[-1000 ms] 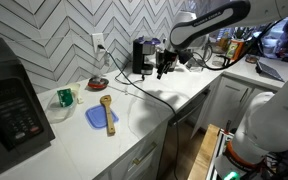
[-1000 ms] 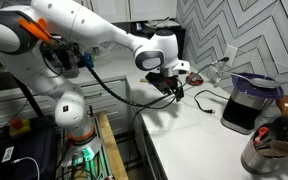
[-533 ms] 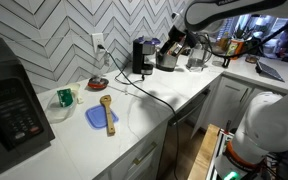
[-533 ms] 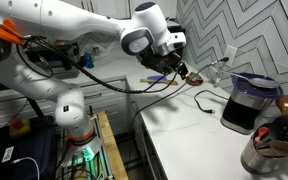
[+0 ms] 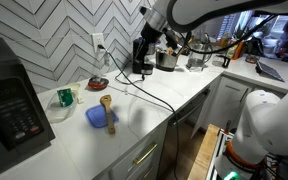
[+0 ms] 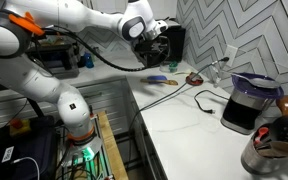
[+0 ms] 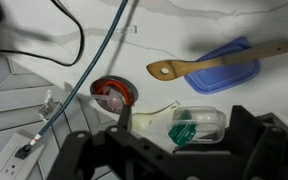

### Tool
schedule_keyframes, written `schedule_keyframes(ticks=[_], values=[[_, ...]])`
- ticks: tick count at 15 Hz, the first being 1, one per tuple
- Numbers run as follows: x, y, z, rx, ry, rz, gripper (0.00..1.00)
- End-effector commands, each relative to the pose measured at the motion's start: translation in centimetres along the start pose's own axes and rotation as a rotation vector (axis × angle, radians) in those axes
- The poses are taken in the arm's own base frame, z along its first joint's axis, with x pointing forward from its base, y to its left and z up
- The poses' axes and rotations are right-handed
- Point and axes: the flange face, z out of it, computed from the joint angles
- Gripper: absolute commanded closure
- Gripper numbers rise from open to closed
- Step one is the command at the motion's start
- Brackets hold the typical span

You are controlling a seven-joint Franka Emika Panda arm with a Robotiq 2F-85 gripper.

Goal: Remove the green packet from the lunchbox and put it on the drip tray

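Observation:
The green packet (image 5: 65,98) is uncovered in the open lunchbox (image 7: 200,125), ahead of my open fingers. My gripper should go down toward the packet next until my fingers are on both sides of it.
The green packet (image 7: 182,131) lies inside the clear lunchbox (image 7: 206,121) on the white counter; both also show small at the left in an exterior view, the packet (image 5: 64,97) in the lunchbox (image 5: 68,101). My gripper (image 7: 164,140) is open and empty, high above the counter, with the lunchbox showing between its dark fingers (image 7: 250,135). In both exterior views the gripper (image 5: 147,42) (image 6: 156,35) hangs over the counter near the blue plate. The drip tray (image 5: 139,72) is the black coffee machine's low dark foot.
A blue square plate (image 7: 224,66) carries a yellow wooden spoon (image 7: 216,59). A red bowl (image 7: 112,92) and cables lie near the wall outlet (image 7: 14,155). A microwave (image 5: 9,105) stands at the left, and a dark jug (image 6: 249,100) stands on the counter.
The arm has risen and swung over the counter, along the tiled wall towards the microwave. The gripper has stayed empty.

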Motion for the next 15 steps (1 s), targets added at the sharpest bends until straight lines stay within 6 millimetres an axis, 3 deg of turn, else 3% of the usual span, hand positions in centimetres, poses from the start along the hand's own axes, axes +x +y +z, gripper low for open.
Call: schedule_keyframes(ticks=[1,5,6,10,13,15], values=[[0.3,0.0,0.2,0.003,-0.005,-0.006,0.00],[0.2,0.6,0.3,0.004,-0.008,-0.013,0.00],[0.9,0.6,0.6,0.007,-0.006,-0.023,0.00],[9.4,-1.0,3.0,0.038,-0.013,-0.129,0.00],[14.3,-1.4,5.3,0.049,-0.034,-0.191,0.00],[17.0,-1.9,8.1,0.114,-0.064,-0.306,0.00]])
